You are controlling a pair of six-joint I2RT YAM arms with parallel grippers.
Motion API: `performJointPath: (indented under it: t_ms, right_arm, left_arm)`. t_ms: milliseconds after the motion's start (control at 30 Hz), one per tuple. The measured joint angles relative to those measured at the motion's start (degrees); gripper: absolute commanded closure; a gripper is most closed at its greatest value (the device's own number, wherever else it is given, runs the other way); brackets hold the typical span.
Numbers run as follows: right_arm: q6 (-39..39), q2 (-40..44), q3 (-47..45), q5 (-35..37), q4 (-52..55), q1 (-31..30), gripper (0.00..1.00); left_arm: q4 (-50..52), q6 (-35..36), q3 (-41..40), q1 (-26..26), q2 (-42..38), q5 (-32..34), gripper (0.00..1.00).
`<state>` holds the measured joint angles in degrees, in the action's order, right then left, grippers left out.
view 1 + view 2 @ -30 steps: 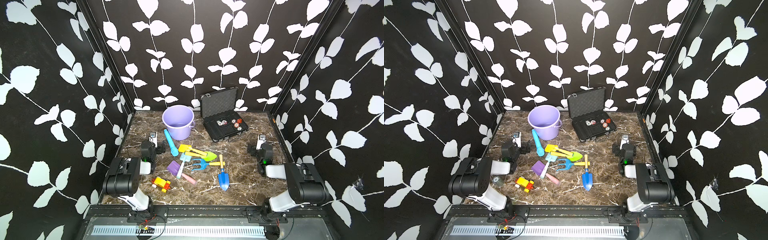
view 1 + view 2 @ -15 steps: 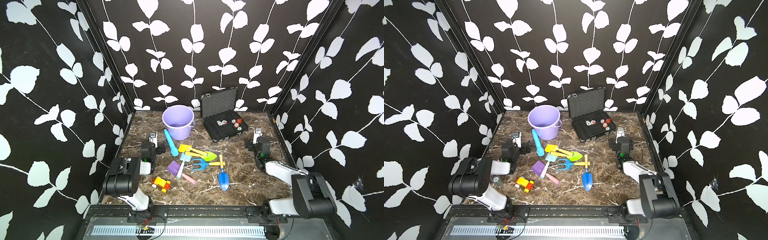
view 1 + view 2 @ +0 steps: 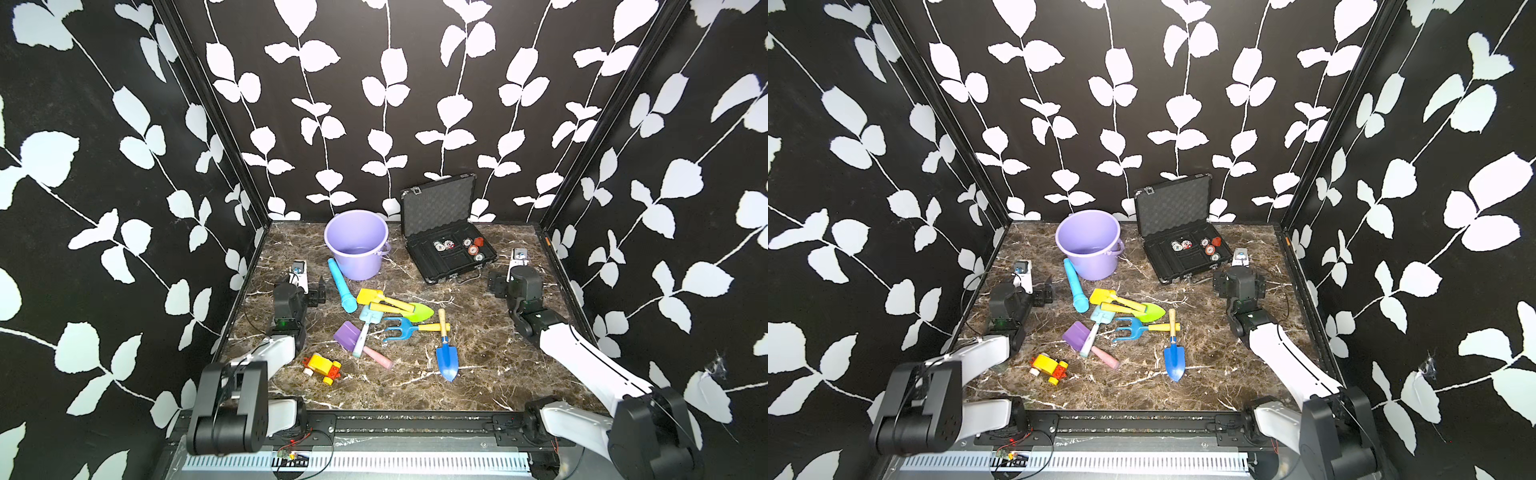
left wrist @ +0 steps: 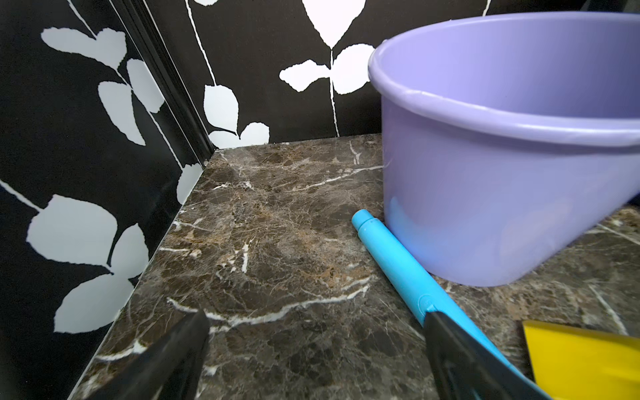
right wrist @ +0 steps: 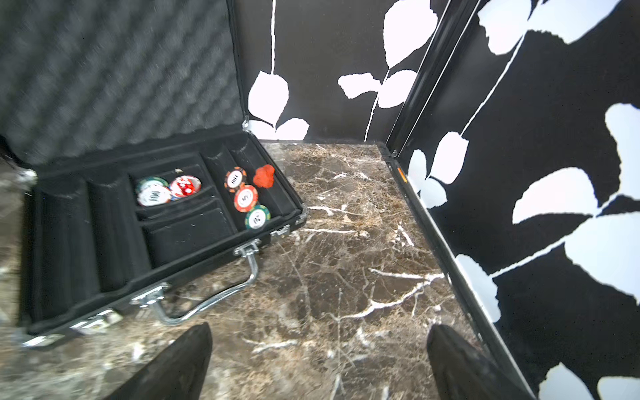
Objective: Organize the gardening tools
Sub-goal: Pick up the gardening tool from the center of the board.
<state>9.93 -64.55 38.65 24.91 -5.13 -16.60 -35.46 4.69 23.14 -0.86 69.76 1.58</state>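
My right gripper should keep moving toward the blue trowel's wooden handle, which lies on top of the blue fork (image 3: 444,327), until the fingers are on both sides of that wooden handle (image 3: 444,337).
The gardening tools lie in a loose pile mid-table in both top views: a yellow spade (image 3: 368,296), a green trowel (image 3: 420,311), a teal scoop (image 3: 370,318), a purple scoop (image 3: 347,334) with a pink handle, a blue fork (image 3: 399,326) and a blue trowel (image 3: 446,361) with a wooden handle. My left gripper (image 3: 318,293) (image 4: 315,320) rests open at the left of the pile, over bare marble. My right gripper (image 3: 496,284) (image 5: 318,330) is open and empty near the right wall, in front of the case.
A purple bucket (image 3: 357,245) (image 4: 502,156) stands at the back, with a light-blue cylinder (image 3: 343,286) (image 4: 398,263) lying against it. An open black case (image 3: 449,249) (image 5: 69,242) holding chips sits back right. A yellow-and-red toy car (image 3: 322,368) lies front left.
The right arm has raised its gripper near the case. The left gripper has risen a little; the tools have not moved.
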Motion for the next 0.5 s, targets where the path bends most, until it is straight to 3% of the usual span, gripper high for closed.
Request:
performJointPath:
  t_ms: [167,333,500]
  right_arm:
    - [4.4,1.7,-0.4,0.0,6.7,-2.4,0.01]
    - [8.6,2.5,-1.7,-0.3,12.5,-5.7,0.01]
    - [11.5,2.1,-1.7,-0.4,16.4,-11.9,0.00]
  left_arm:
    - [12.1,-4.5,3.3,0.0,-7.7,0.0,0.01]
    - [17.0,-10.5,3.0,-0.5,-13.4,-2.4,0.01]
    - [17.9,-15.6,-1.8,-6.0,-16.9,-2.8,0.01]
